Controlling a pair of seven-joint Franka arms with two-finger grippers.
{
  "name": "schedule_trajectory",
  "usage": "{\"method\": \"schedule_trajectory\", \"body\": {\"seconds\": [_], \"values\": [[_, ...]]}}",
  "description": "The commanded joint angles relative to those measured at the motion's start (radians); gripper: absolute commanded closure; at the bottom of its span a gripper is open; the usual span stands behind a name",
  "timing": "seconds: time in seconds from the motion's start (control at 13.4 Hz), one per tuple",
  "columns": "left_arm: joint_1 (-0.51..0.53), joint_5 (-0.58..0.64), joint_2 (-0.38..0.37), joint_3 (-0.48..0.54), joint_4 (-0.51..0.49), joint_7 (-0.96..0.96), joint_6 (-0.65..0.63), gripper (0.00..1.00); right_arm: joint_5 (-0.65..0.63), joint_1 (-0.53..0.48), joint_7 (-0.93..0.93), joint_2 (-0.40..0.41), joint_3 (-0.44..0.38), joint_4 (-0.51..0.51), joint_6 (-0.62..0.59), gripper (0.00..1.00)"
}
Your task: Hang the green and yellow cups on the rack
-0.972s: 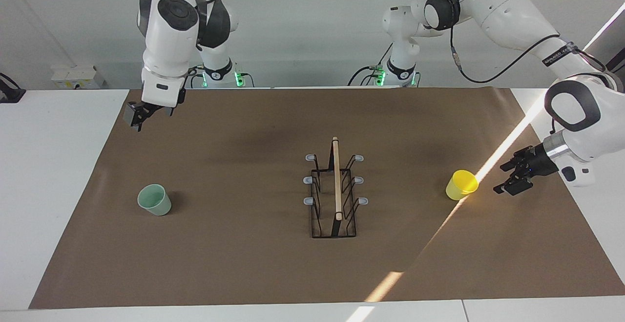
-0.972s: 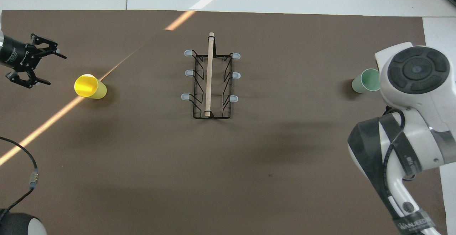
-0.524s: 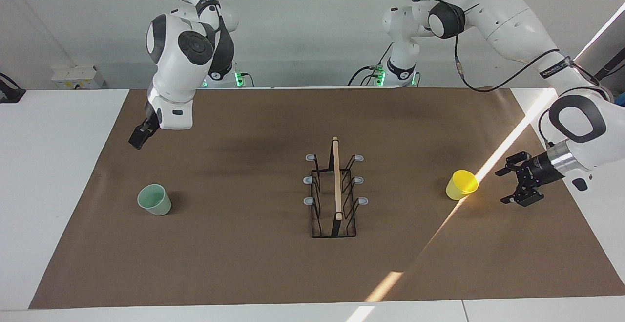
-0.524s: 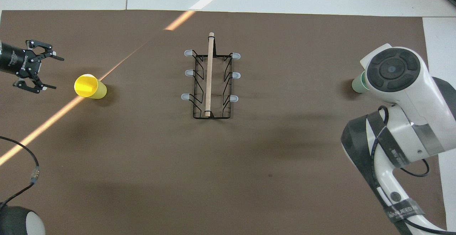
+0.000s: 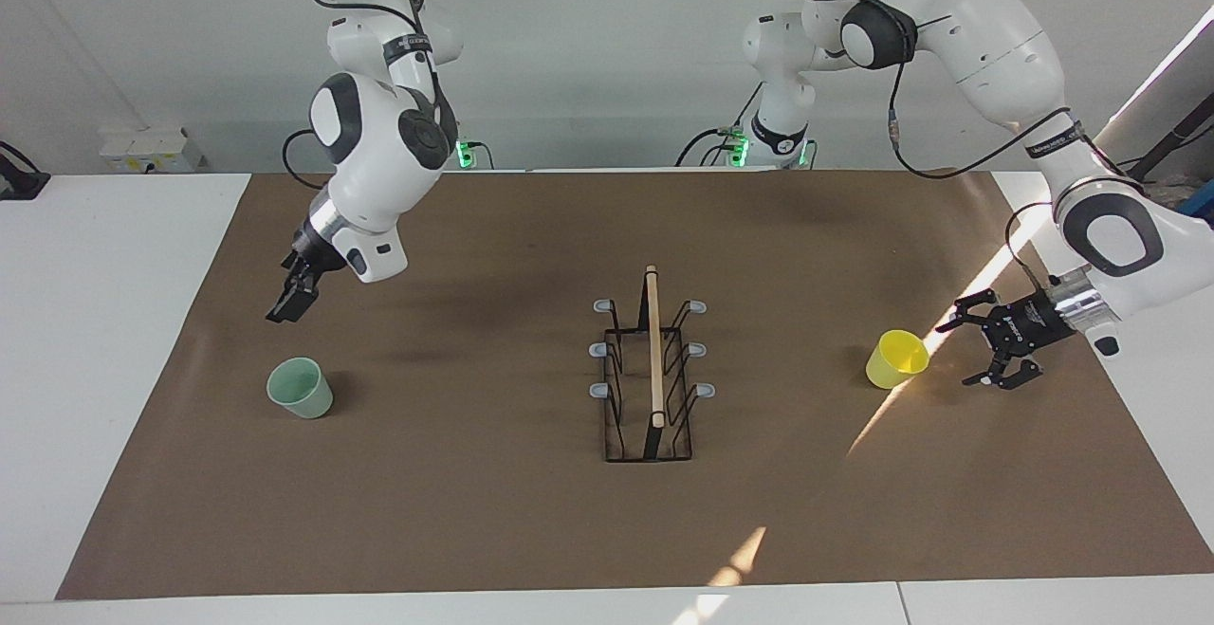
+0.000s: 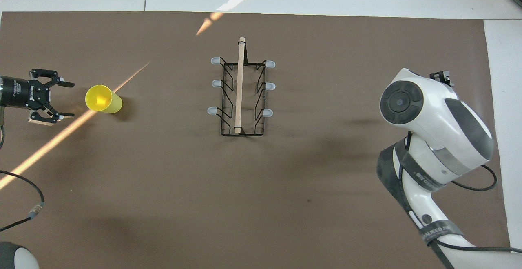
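The robot's left gripper has its open fingers lined up astride the yellow cup and clear mat ahead, so it should go on moving toward the cup before it closes around its body (image 6: pixel 107 99).
The yellow cup (image 5: pixel 894 359) (image 6: pixel 102 99) stands on the brown mat toward the left arm's end. My left gripper (image 5: pixel 952 357) (image 6: pixel 73 99) is open, low and level with the cup, a short gap from it on the side away from the rack. The green cup (image 5: pixel 300 388) stands upright toward the right arm's end; the right arm hides it in the overhead view. My right gripper (image 5: pixel 285 307) hangs above the mat, above and apart from the green cup. The rack (image 5: pixel 653 350) (image 6: pixel 239 85) stands mid-mat with all its prongs bare.
The brown mat (image 5: pixel 474 492) (image 6: pixel 163 179) covers most of the white table (image 5: pixel 114 321). A strip of sunlight crosses the mat by the yellow cup.
My left gripper has come down and closer to the yellow cup, now level with it. My right arm has swung down toward the green cup and now covers it from overhead.
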Motion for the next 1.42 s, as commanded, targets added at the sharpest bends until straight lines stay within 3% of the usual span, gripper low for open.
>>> {"method": "schedule_trajectory", "body": {"seconds": [0.0,0.15,0.67,1.35], "values": [[-0.024,-0.093,-0.077,0.003,-0.134,-0.022,0.065,0.0,-0.063,0.016,0.1,0.056,0.001,-0.014,0.037,0.0],[-0.033,-0.154,-0.114,0.001,-0.229,-0.039,0.108,0.0,-0.117,0.017,0.115,0.076,0.001,-0.026,0.083,0.0],[-0.065,-0.304,-0.156,-0.009,-0.368,-0.025,0.242,0.0,-0.19,0.099,0.269,0.21,-0.001,-0.015,0.069,0.0],[-0.099,-0.401,-0.169,-0.041,-0.408,-0.005,0.305,0.0,-0.224,0.053,0.347,0.279,-0.001,-0.023,0.215,0.0]]}}
